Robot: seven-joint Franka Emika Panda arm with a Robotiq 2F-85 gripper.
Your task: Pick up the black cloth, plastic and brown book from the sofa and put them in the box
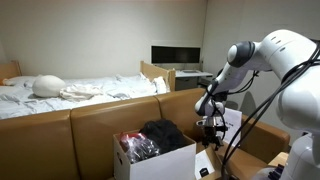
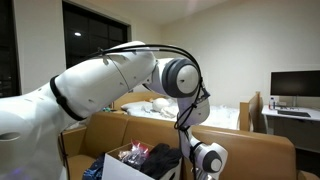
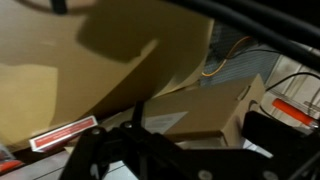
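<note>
The brown book (image 3: 208,104) lies at an angle to my open gripper's fingers, so next I need to lift and turn my gripper to line up with the pale label (image 3: 165,122) before I close it.
In both exterior views the white box (image 1: 160,160) (image 2: 118,168) stands on the tan sofa (image 1: 60,140) (image 2: 250,150). The black cloth (image 1: 166,133) and the glossy reddish plastic (image 1: 136,148) (image 2: 135,153) lie inside it. My gripper (image 1: 210,126) (image 2: 205,160) hangs just beside the box, over the sofa's end. In the wrist view the gripper (image 3: 185,140) is open. The brown cardboard box (image 3: 205,105) with its pale label lies between and beyond the dark fingers (image 3: 268,130). I cannot tell whether they touch it.
A bed with white sheets (image 1: 70,92) runs behind the sofa. A desk with a monitor (image 1: 175,55) stands further back. A red-edged white card (image 3: 63,135) and loose cables (image 3: 225,62) lie near the brown cardboard box.
</note>
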